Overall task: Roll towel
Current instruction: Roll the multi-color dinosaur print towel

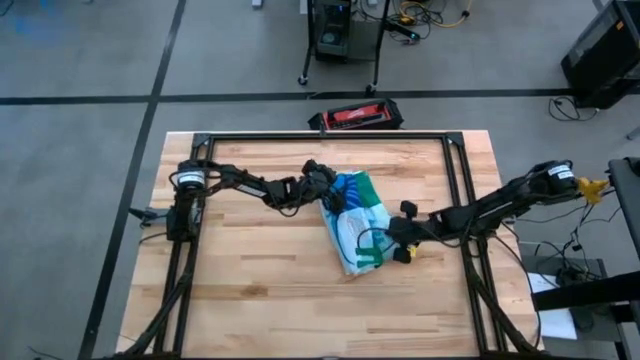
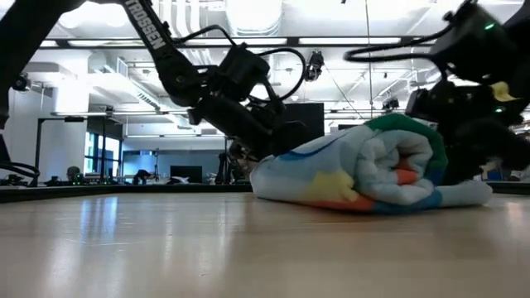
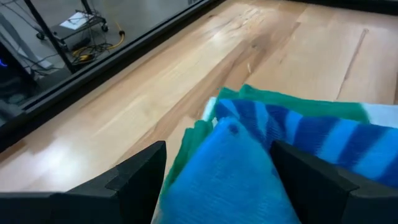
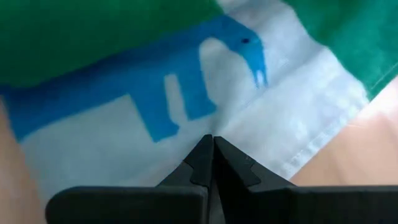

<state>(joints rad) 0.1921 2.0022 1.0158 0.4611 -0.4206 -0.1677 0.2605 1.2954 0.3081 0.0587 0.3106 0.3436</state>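
My right gripper should push the rolled towel (image 1: 349, 238) square by its near end (image 1: 362, 264) while my left gripper pulls the towel's far end back, because the towel lies at a slant across the table.
The towel (image 1: 355, 225) lies rolled into a thick bundle in the middle of the wooden table, pale striped face and green border showing, and its coiled end (image 2: 397, 165) faces the low camera. A flat tail of it (image 2: 472, 194) lies on the table beside the roll. My left gripper (image 1: 328, 195) is at the roll's far left end, open, with a blue fold (image 3: 230, 168) bulging between its fingers. My right gripper (image 1: 398, 243) is at the roll's right near side, shut, its tips (image 4: 211, 142) pointing down at the pale face next to a blue dinosaur print (image 4: 186, 81). My left gripper stands with one finger (image 3: 134, 180) on each side of the towel's blue fold, slanting down from the table's left; I cannot tell whether the fingers touch the cloth. My right gripper points its shut tips down at the pale face near the hem (image 4: 311, 143); I cannot tell whether they touch it.
Black frame rails (image 1: 455, 190) run along the table's far, left and right sides. A red and black case (image 1: 355, 115) lies on the floor beyond the far edge. Bare wood (image 1: 300, 300) stretches toward the near edge.
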